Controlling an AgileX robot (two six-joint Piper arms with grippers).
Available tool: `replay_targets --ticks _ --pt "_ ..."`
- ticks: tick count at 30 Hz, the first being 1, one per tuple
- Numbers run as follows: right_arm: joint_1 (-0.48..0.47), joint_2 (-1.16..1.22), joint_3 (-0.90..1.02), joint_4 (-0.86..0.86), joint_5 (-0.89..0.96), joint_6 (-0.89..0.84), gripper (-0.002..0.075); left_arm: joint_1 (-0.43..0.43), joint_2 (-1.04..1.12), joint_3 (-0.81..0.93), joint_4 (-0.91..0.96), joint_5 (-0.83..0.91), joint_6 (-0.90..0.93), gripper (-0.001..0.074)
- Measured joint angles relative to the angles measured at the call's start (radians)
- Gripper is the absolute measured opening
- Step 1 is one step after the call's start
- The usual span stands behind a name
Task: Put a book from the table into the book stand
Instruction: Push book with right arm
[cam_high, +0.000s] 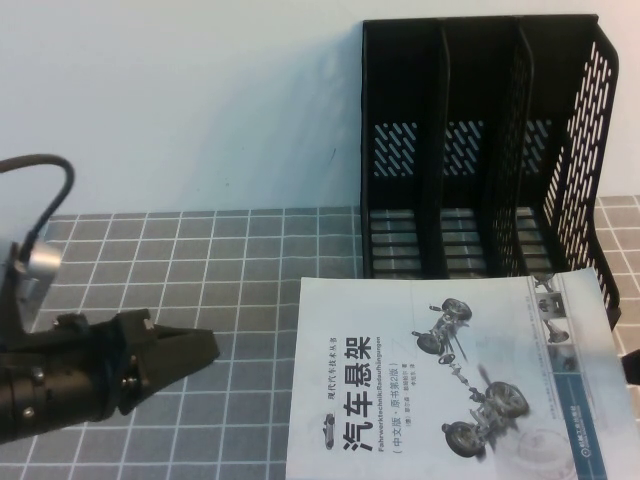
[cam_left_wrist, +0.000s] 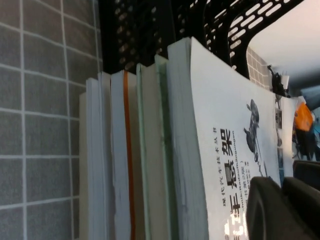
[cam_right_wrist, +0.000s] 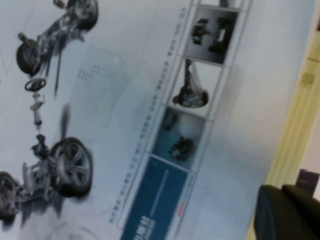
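The front cover's outer edge (cam_high: 587, 290) by the blue strip bends upward. The white book's front cover (cam_high: 450, 385) will therefore spread away from its pages when I set the book upright.
The white book (cam_high: 450, 380) with black Chinese title and grey wheel drawings lies face up on the grey grid table (cam_high: 200, 260), just in front of the black book stand (cam_high: 480, 140). The stand's three compartments hold nothing. My left gripper (cam_high: 205, 350) is shut and empty, low over the table left of the book, pointing at it. In the left wrist view the book (cam_left_wrist: 225, 125) tops a stack, with the gripper (cam_left_wrist: 285, 210) beside it. My right gripper (cam_right_wrist: 287, 215) is shut and empty over the book's cover (cam_right_wrist: 125, 100), near its edge; it barely shows at the high view's right edge (cam_high: 632, 370).
Several other books (cam_left_wrist: 125, 165) are stacked under the white one, one with an orange stripe. The stand (cam_left_wrist: 150, 30) rises right behind the stack. A white wall stands behind the table. A pale yellow strip (cam_right_wrist: 295, 125) runs along the cover's edge.
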Motion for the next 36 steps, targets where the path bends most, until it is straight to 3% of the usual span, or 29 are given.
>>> replay_targets --ticks 3,10,12,27,36 --pt "0.041 0.006 -0.001 0.005 -0.003 0.000 -0.0003 0.000 0.072 0.000 -0.031 0.038 0.030 0.0087" --pt "0.137 0.018 -0.001 0.029 -0.035 0.026 -0.0003 0.000 0.201 -0.002 -0.117 0.160 0.123 0.0400" --pt "0.150 0.036 -0.001 0.051 -0.040 0.028 -0.0003 0.000 0.234 -0.002 -0.124 0.187 0.133 0.0452" --pt "0.167 0.117 -0.013 0.161 -0.094 -0.053 -0.0003 0.009 0.482 -0.012 -0.190 0.211 0.245 0.0489" --pt "0.167 0.144 -0.020 0.202 -0.094 -0.072 -0.0003 0.011 0.574 -0.018 -0.255 0.319 0.349 0.0482"
